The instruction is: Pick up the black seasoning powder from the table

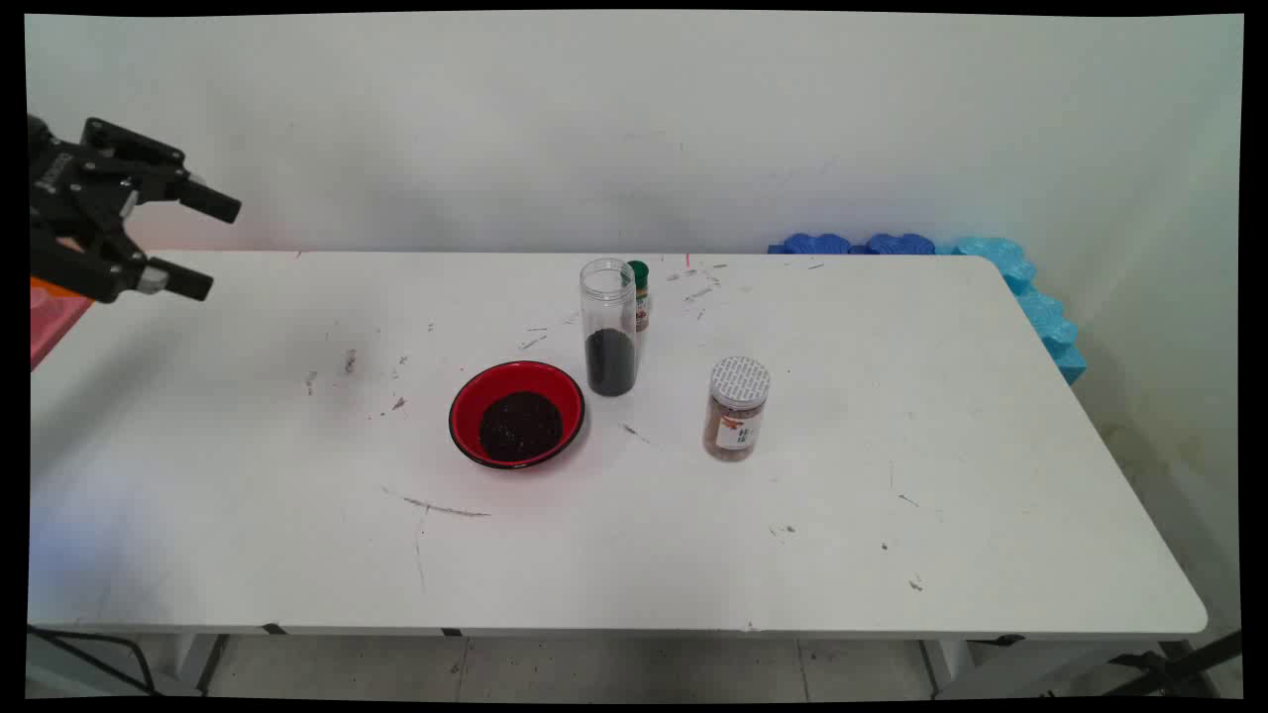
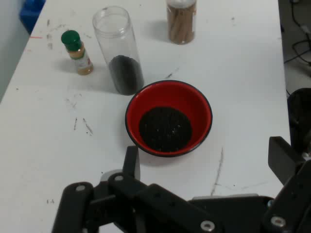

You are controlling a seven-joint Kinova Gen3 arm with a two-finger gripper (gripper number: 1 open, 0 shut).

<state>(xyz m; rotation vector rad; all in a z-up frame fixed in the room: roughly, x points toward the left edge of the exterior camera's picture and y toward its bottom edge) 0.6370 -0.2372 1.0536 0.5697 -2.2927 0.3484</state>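
The dark grains [image 1: 611,362] are low in the tall clear jar [image 1: 608,323], so they will pour out only when I tip the jar past level.
My black gripper [image 1: 210,244] hangs open above the table's far left end, its two fingers spread wide with nothing between them. The nearest thing is a red bowl [image 1: 516,413] [image 2: 168,118] holding a dark heap of grains, well to the gripper's right on the table. Just behind the bowl stands a tall clear open jar [image 1: 607,328] [image 2: 118,48] with dark grains in its lower part. A small spice bottle with a green cap [image 1: 640,294] [image 2: 77,52] stands behind the jar. A jar with a white lid and brown contents [image 1: 737,408] [image 2: 181,20] stands to the right.
The white table [image 1: 892,495] carries scuffs and dark specks. Blue foam pieces [image 1: 1001,267] line its far right corner against the wall. A pink and orange object [image 1: 52,312] shows at the left edge below the gripper.
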